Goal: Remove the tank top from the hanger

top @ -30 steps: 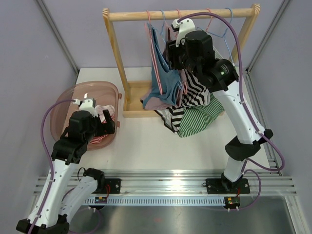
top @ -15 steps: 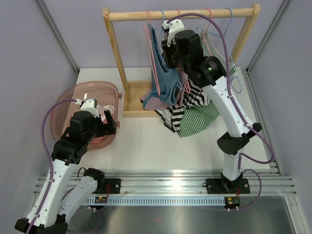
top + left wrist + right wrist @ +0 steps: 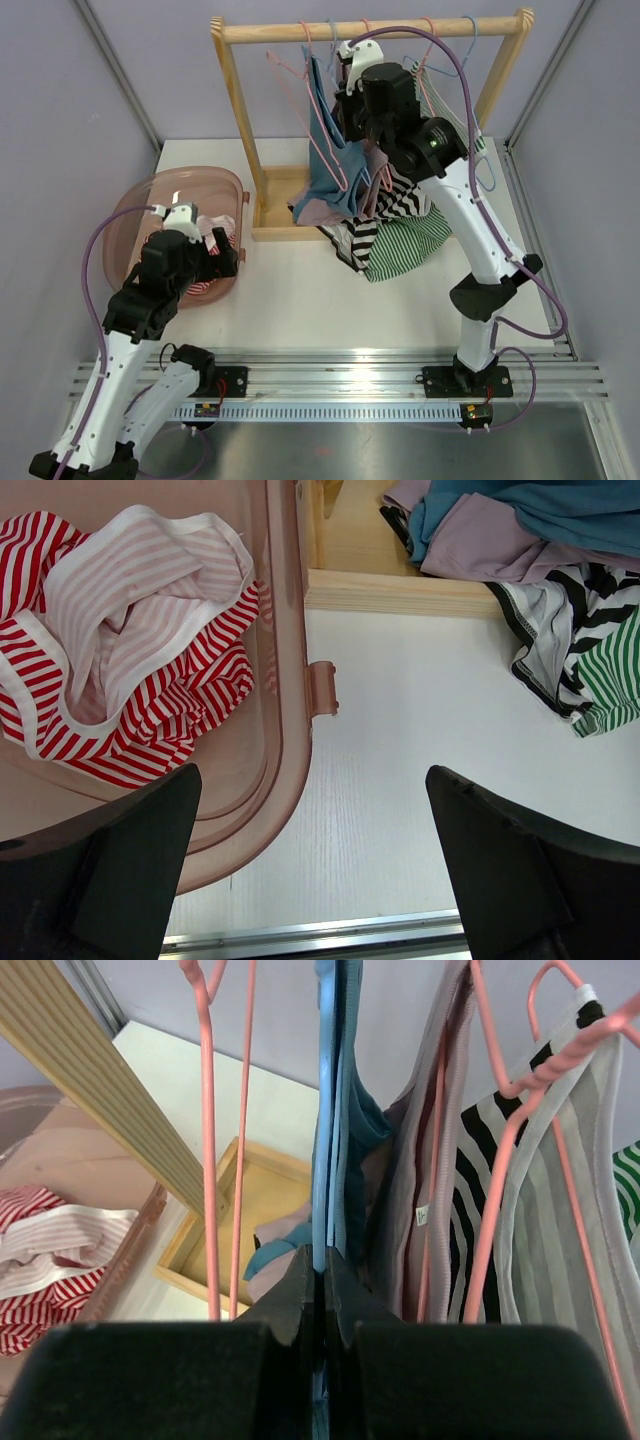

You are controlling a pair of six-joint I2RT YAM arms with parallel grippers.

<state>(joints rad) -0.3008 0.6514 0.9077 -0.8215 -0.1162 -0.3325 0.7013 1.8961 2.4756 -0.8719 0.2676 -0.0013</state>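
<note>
The blue hanger wire is in my right gripper, so my open left gripper should keep going toward the blue tank top and close on its shoulder strap.
A blue tank top hangs on a thin blue hanger from the wooden rail. Its lower part is bunched on the rack's base. My right gripper is up at the rail, shut on the blue hanger wire, with the blue tank top just to its left. From above, the right gripper sits among the hanging clothes. My left gripper is open and holds nothing, low over the table beside the basin's rim.
A pink basin at the left holds a red-and-white striped top. An empty pink hanger hangs left of the blue one. A lilac top, a black-and-white striped one and a green striped one crowd the right.
The right arm has moved left along the rail and its jaws have shut on the blue hanger. A pink hanger has swung left. The left arm has barely moved.
</note>
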